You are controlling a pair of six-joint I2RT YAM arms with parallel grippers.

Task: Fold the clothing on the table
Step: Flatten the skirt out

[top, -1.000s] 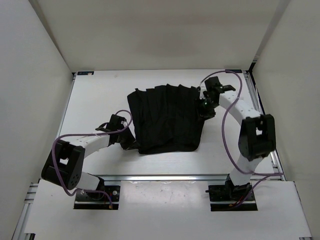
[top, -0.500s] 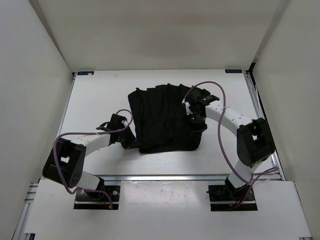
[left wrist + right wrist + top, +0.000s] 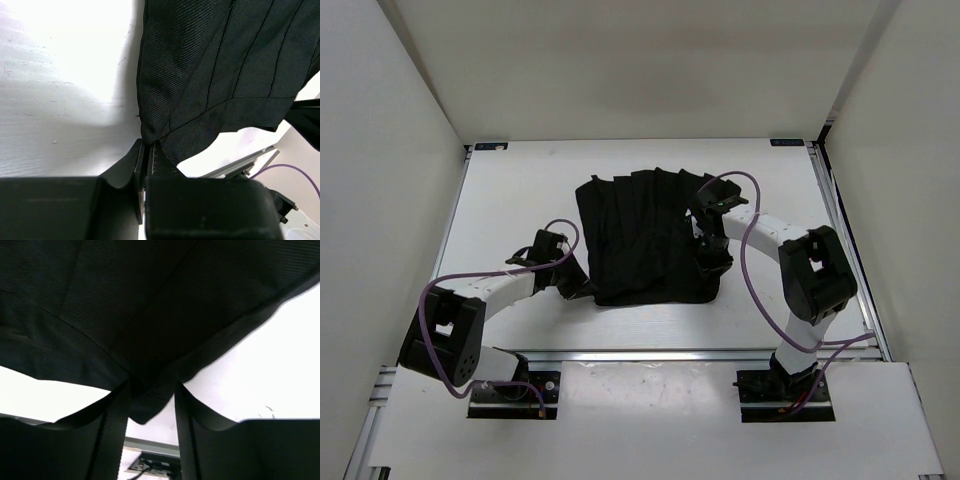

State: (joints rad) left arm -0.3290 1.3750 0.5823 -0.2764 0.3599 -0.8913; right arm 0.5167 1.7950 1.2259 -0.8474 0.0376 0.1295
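The clothing's near edge (image 3: 648,298) is slack and wrinkled between my grippers, so before both lift, my right gripper next pulls its corner (image 3: 710,297) out straight and regrips it.
The clothing (image 3: 650,235) is a black pleated garment lying spread on the middle of the white table (image 3: 520,200). My left gripper (image 3: 582,285) sits at its near left corner. In the left wrist view the left gripper (image 3: 148,145) is shut on that corner of the clothing (image 3: 215,65). My right gripper (image 3: 712,258) is low over the garment's right edge, toward the near right corner. In the right wrist view the right gripper (image 3: 151,387) stands open, with a hanging corner of the clothing (image 3: 125,300) between its fingers and a gap beside it.
White walls close in the table on the left, right and far sides. A metal rail (image 3: 650,355) runs along the near edge in front of the arm bases. Purple cables (image 3: 760,265) loop off both arms. Black marks (image 3: 490,146) sit at the far corners.
My right arm has swung from the garment's far right corner toward me along its right edge. The left gripper has kept its hold on the near left corner.
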